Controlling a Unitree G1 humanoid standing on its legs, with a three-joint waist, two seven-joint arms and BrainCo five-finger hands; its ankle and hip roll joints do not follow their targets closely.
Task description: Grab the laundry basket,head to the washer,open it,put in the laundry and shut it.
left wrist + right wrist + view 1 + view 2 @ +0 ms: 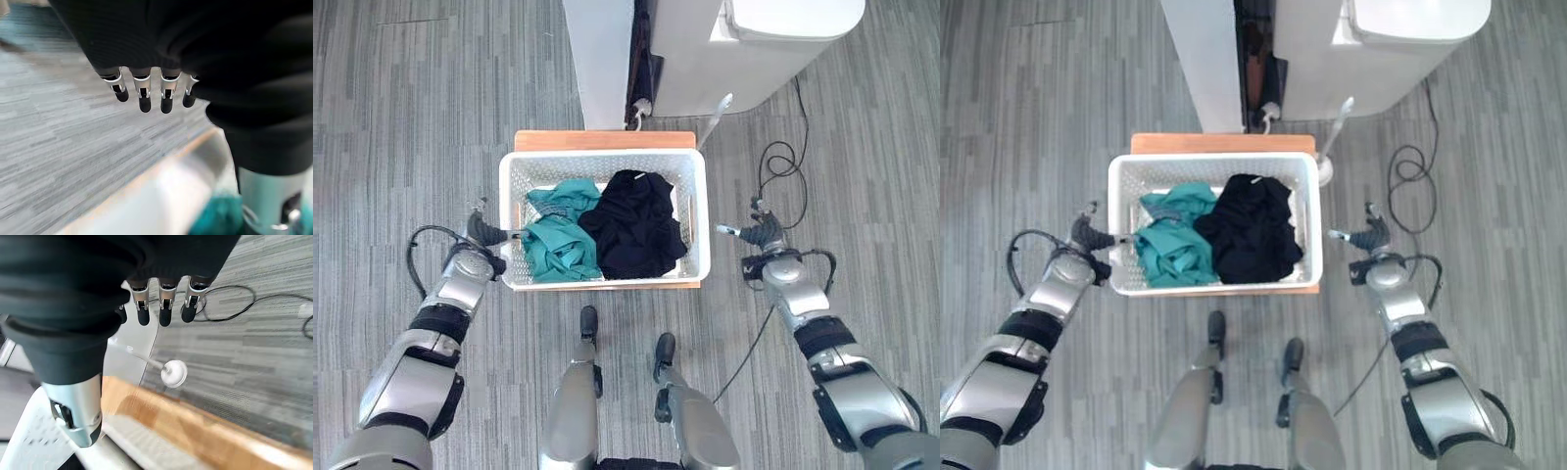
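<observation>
My gripper will lift and carry the basket, and the teal and black garments will ride along and hardly shift, because they lie slumped below the basket's tall inner side.
A white perforated laundry basket sits on a low wooden platform in front of me. It holds a teal garment on the left and a black garment on the right. My left hand is at the basket's left wall, open, with its thumb reaching the rim; its fingers hang straight over the floor. My right hand is open just off the basket's right wall, thumb pointing toward it, with a small gap. A white toilet stands behind the basket.
A tall white panel stands left of the toilet with a dark gap between them. A slim white stick on a round base leans by the platform's far right corner. Grey striped carpet lies on both sides.
</observation>
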